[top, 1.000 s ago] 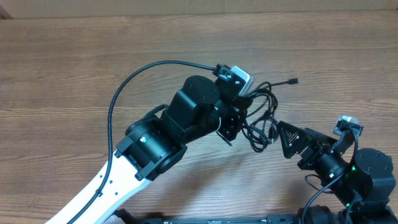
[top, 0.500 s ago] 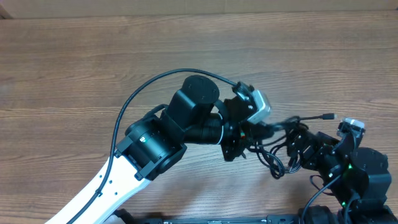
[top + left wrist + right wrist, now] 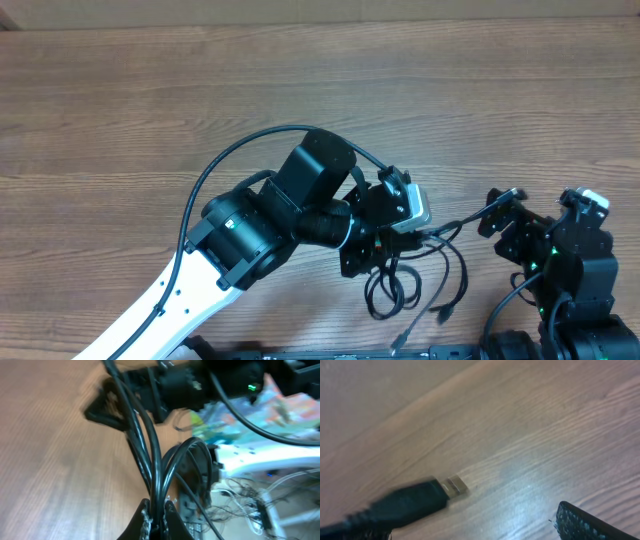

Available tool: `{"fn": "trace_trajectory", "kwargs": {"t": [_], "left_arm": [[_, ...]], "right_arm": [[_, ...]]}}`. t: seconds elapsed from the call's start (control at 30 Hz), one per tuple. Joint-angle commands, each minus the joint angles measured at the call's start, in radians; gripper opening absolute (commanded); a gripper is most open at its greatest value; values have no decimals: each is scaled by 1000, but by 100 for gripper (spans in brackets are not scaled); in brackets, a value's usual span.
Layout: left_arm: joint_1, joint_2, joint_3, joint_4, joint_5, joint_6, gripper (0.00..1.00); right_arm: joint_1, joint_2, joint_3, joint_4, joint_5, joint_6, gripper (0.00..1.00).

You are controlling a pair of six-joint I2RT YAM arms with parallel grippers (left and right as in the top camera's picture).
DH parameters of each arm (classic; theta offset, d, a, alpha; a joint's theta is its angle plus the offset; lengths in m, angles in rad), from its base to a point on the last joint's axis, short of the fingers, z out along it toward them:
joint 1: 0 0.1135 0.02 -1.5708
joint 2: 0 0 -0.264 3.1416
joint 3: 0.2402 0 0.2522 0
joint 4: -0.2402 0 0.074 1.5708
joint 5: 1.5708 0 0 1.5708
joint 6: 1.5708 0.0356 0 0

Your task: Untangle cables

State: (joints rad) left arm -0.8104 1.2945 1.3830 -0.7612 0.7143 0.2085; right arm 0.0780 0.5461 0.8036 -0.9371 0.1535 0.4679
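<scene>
The cables (image 3: pixel 156 475) will come along together as one looped heap when I pull with my right gripper, because several strands of cable run bunched next to a curled loop (image 3: pixel 196 444).
The cables (image 3: pixel 392 285) are a tangle of thin black cords looping near the table's front edge. My left gripper (image 3: pixel 388 243) is shut on several strands; in the left wrist view the cables (image 3: pixel 150 445) run up out of the closed jaws (image 3: pixel 157 510). One strand stretches right to a plug (image 3: pixel 515 193) at my right gripper (image 3: pixel 503 213). In the right wrist view this black plug with a silvery end (image 3: pixel 452 485) sits at the left, and one finger tip of the right gripper (image 3: pixel 480 532) shows at the lower right. The jaws look open.
The wooden table (image 3: pixel 150 100) stretches left and back. The cable loops hang close to its front edge. Beyond that edge the left wrist view shows white bars (image 3: pixel 260 455) and loose wires (image 3: pixel 250 505). The right arm's body (image 3: pixel 580 260) stands at the right.
My left gripper has carried the cable bundle from the middle right toward the front edge. The right gripper has drawn back to the right, and one strand is now stretched between them.
</scene>
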Motion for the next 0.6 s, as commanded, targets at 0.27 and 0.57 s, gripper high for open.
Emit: {"fn": "trace_trajectory", "kwargs": {"t": [0.27, 0.57], "left_arm": [[-1, -10, 27, 195, -608, -533, 4], [-1, -10, 27, 284, -644, -566, 4]], "right_arm": [[-6, -2, -5, 45, -371, 2, 100], [-6, -2, -5, 100, -491, 1, 100]]}}
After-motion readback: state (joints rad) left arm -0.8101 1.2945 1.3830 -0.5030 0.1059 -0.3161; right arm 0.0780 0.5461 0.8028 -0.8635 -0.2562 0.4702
